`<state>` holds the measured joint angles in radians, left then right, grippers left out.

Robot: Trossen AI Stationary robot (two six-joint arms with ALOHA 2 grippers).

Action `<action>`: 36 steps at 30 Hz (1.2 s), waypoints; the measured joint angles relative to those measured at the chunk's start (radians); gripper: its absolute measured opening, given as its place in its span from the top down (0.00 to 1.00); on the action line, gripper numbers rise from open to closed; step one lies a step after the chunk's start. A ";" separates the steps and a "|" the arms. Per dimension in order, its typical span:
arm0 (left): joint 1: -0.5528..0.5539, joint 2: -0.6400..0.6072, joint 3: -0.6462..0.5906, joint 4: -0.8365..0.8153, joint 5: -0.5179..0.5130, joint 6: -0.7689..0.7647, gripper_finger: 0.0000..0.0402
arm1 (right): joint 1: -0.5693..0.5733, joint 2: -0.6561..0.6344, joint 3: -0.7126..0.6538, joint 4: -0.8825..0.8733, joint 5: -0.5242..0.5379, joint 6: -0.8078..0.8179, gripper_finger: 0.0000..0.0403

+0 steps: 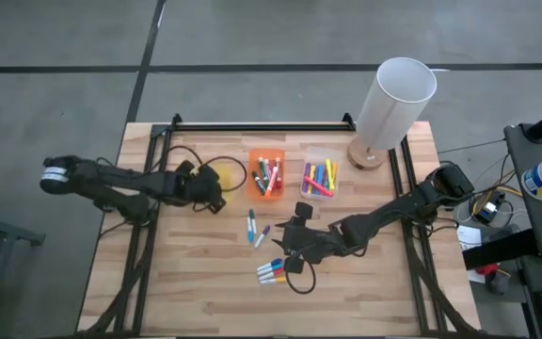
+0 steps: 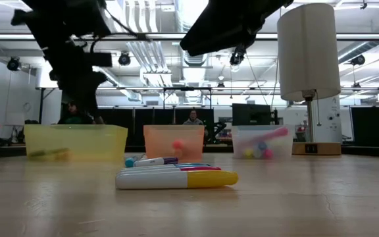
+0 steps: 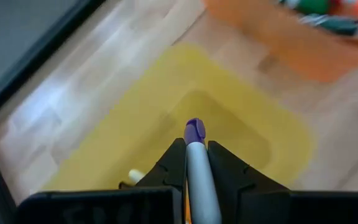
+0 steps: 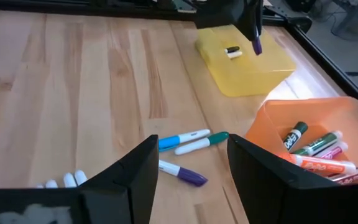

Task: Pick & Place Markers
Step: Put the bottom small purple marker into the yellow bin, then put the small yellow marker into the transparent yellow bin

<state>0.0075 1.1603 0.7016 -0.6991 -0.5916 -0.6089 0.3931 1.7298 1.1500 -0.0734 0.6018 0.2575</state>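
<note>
I should pick up the yellow-capped marker (image 2: 177, 179) with my right gripper and hand it to my left gripper, because the yellow bin (image 2: 76, 141) is far across from my right gripper.
My left gripper (image 3: 196, 148) is shut on a white-barrelled marker with a purple cap (image 3: 194, 130), held above the yellow bin (image 3: 135, 124). More than one marker (image 4: 232, 51) lies in that bin. My right gripper (image 4: 192, 149) stands open above the table's middle, with nothing between its fingers. Below it a blue-capped marker (image 4: 182, 138), a green-capped one (image 4: 202, 142) and a purple-capped one (image 4: 183, 173) lie flat on the wood. Several more markers (image 1: 273, 272) lie side by side nearer the front edge. The orange bin (image 1: 266, 175) and the clear bin (image 1: 319, 178) hold markers. My left gripper pinches the marker's white barrel (image 3: 197, 171) between its two fingers. The marker lies along the fingers, and its purple cap sticks out past their tips. The fingers slant down from the table's left side. The marker is lifted clear, cap downward, over the yellow bin.
A white cylindrical lamp (image 1: 393, 102) on a round wooden base stands at the far right corner. A black frame rail (image 1: 262, 124) runs along the far edge. The three bins stand in a row across the middle; bare wood lies at the near left.
</note>
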 joint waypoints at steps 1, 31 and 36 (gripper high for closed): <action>0.026 0.000 -0.006 -0.001 0.021 0.000 0.91 | 0.000 0.000 0.000 0.000 0.000 0.002 0.54; 0.154 -0.013 -0.001 0.075 0.176 -0.014 0.62 | -0.001 0.007 -0.060 0.001 -0.035 0.025 0.54; 0.041 -0.045 -0.002 0.283 0.213 -0.004 0.62 | -0.001 0.030 -0.077 0.000 -0.264 -0.025 0.55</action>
<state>0.0484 1.1157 0.6993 -0.4165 -0.3791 -0.6128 0.3919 1.7603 1.0725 -0.0730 0.3379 0.2321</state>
